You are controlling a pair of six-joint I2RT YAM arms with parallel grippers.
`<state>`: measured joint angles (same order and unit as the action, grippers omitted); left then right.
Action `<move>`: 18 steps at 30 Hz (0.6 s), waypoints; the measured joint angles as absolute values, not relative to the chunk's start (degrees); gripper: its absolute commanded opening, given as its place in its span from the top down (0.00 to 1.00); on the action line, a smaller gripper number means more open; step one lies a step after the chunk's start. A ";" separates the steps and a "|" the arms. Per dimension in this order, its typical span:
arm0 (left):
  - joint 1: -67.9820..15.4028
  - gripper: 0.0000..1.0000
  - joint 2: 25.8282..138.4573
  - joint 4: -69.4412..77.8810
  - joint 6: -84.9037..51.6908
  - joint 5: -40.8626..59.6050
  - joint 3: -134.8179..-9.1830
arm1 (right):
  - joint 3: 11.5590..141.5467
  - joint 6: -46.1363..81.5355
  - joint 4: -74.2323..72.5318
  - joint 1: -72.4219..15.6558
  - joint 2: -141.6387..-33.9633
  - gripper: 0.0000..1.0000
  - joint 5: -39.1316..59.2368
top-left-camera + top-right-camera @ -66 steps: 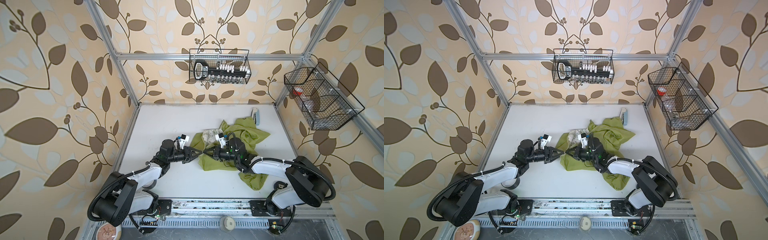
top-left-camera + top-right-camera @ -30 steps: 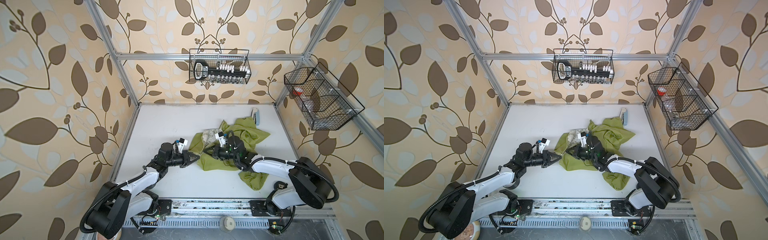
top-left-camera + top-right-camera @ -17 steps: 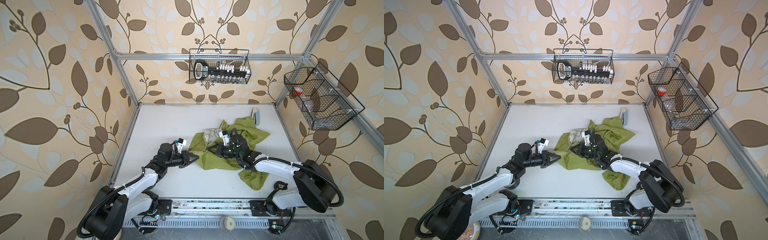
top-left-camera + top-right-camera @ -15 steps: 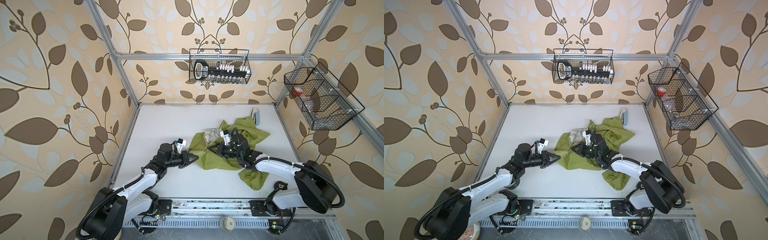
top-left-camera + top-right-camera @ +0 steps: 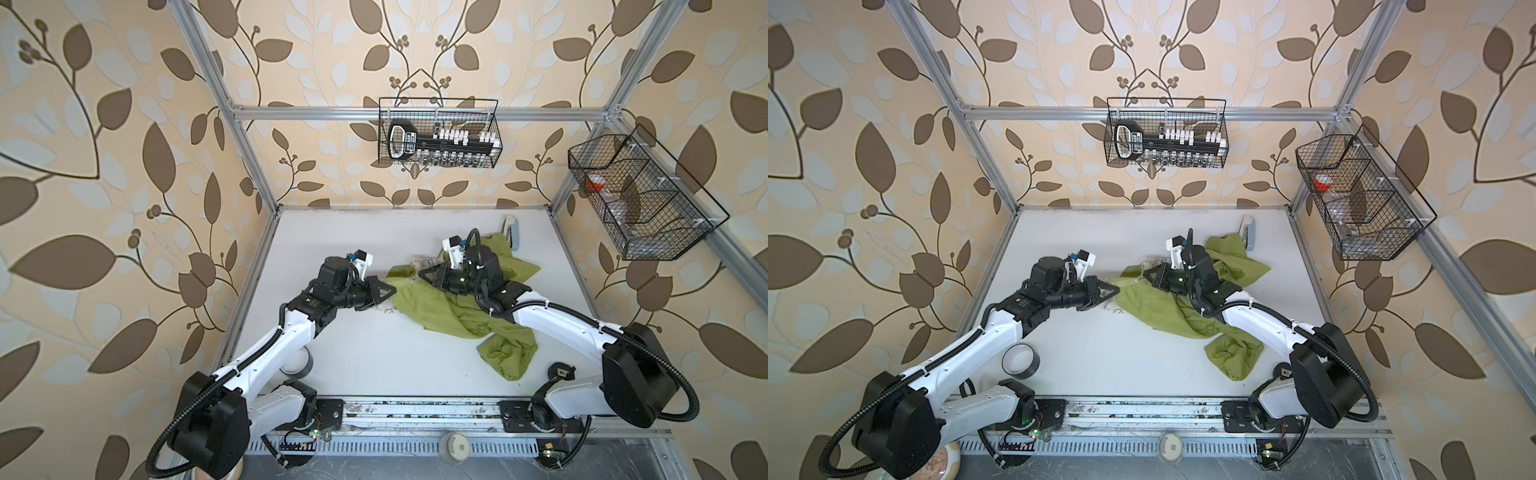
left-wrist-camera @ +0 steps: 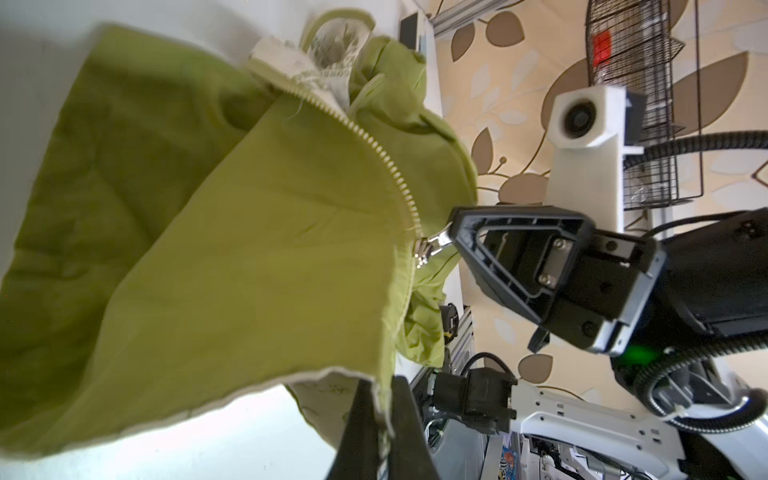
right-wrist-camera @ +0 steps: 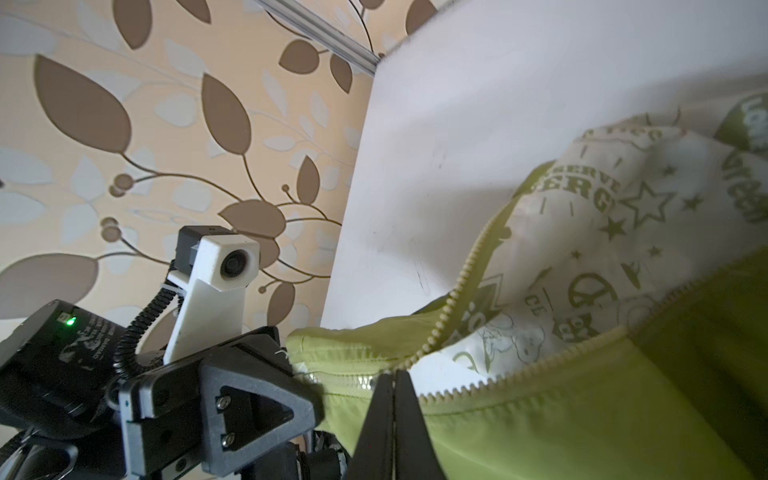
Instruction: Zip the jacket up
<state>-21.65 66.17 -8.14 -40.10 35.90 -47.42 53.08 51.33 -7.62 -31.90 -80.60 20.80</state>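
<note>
The hem corner (image 6: 382, 379) that my left gripper is holding is far below the zipper pull. Next, I free the pull and shift my left gripper to the cloth (image 6: 406, 286) under the pull.
The lime-green jacket (image 5: 440, 307) (image 5: 1163, 309) lies crumpled right of the table's middle, cream printed lining (image 7: 582, 257) showing at its open top. My left gripper (image 5: 392, 292) (image 5: 1117, 289) (image 6: 380, 386) is shut on the bottom hem corner beside the zipper. My right gripper (image 5: 420, 274) (image 5: 1146, 274) (image 7: 392, 376) is shut on the metal zipper pull (image 6: 432, 245), a short way up from the hem. Between the two grippers the teeth are joined. Beyond the pull the two rows of teeth (image 7: 465, 291) spread apart.
A roll of tape (image 5: 1019, 361) lies by the left arm's base. A small blue-and-white object (image 5: 513, 232) rests at the back right, by the jacket. Wire baskets hang on the back wall (image 5: 438, 139) and the right wall (image 5: 640, 199).
Both grippers have shifted toward the back with the jacket's front edge. They stand farther apart along the zipper than two seconds ago. Both stay shut.
</note>
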 measured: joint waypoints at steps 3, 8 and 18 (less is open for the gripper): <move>-21.65 1.00 72.47 -15.25 -35.24 34.41 -60.71 | 59.16 49.80 -4.60 -29.06 -80.66 1.00 20.78; -21.65 1.00 89.67 -25.87 -28.23 34.46 -89.67 | 71.20 48.27 -1.02 -22.94 -81.73 1.00 20.86; -21.17 1.00 116.14 -43.53 -22.63 38.98 -148.53 | 83.07 48.58 -2.85 -15.55 -81.89 1.00 23.20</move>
<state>-21.17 116.14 -43.53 -22.63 38.98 -148.53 83.07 48.58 -2.85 -15.55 -81.89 23.20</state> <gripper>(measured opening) 0.050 0.050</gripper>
